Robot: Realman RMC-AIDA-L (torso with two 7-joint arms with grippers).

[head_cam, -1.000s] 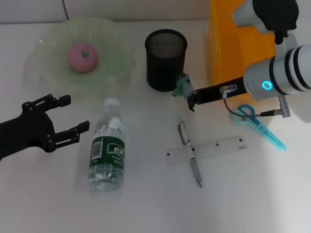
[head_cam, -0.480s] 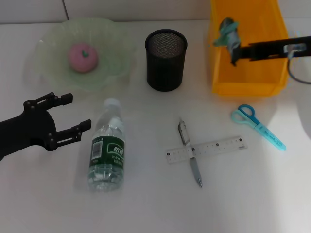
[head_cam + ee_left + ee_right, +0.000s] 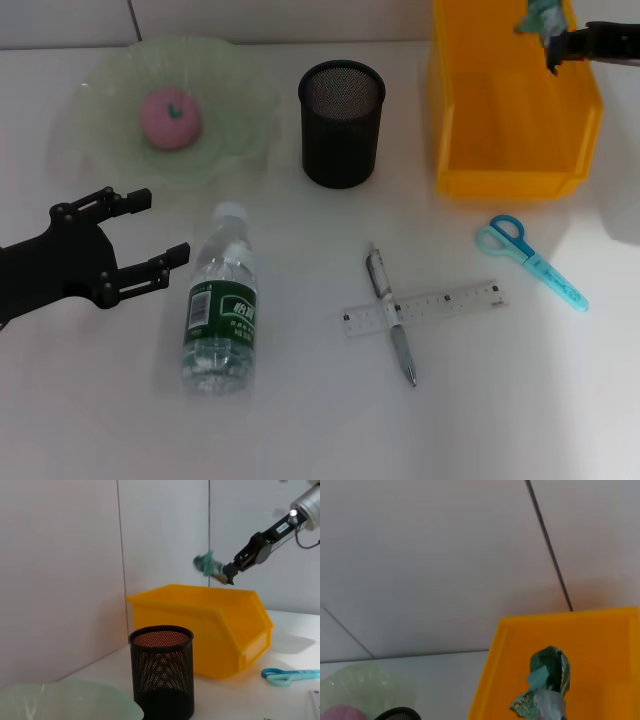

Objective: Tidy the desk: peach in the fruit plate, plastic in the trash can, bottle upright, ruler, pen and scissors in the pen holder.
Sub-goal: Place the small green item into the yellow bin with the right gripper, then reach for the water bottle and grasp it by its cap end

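The bottle's length (image 3: 220, 305) runs the same way my left gripper's fingers are spread, so next I turn my left gripper on edge and reach the bottle's neck (image 3: 230, 220) before I stand the bottle up.
My right gripper (image 3: 553, 38) is shut on a crumpled green plastic wrapper (image 3: 538, 14), held in the air over the far part of the yellow trash can (image 3: 508, 150). The left wrist view also shows the plastic (image 3: 206, 563) above the trash can (image 3: 210, 625). A pink peach (image 3: 170, 117) lies in the green fruit plate (image 3: 240, 130). The bottle (image 3: 220, 310) lies on its side, and my left gripper (image 3: 160, 227) stands open just to its left. A pen (image 3: 392, 318) lies across the ruler (image 3: 450, 300). Blue scissors (image 3: 530, 260) lie to the right. The black mesh pen holder (image 3: 341, 123) stands upright.
The trash can's inside (image 3: 600, 645) shows beneath the hanging plastic (image 3: 545, 685) in the right wrist view. A pale wall rises behind the desk. The pen holder (image 3: 162, 675) stands between the plate (image 3: 65, 700) and the trash can.
My right arm has carried the plastic from beside the pen holder up and back, over the yellow trash can. The left arm has hardly moved.
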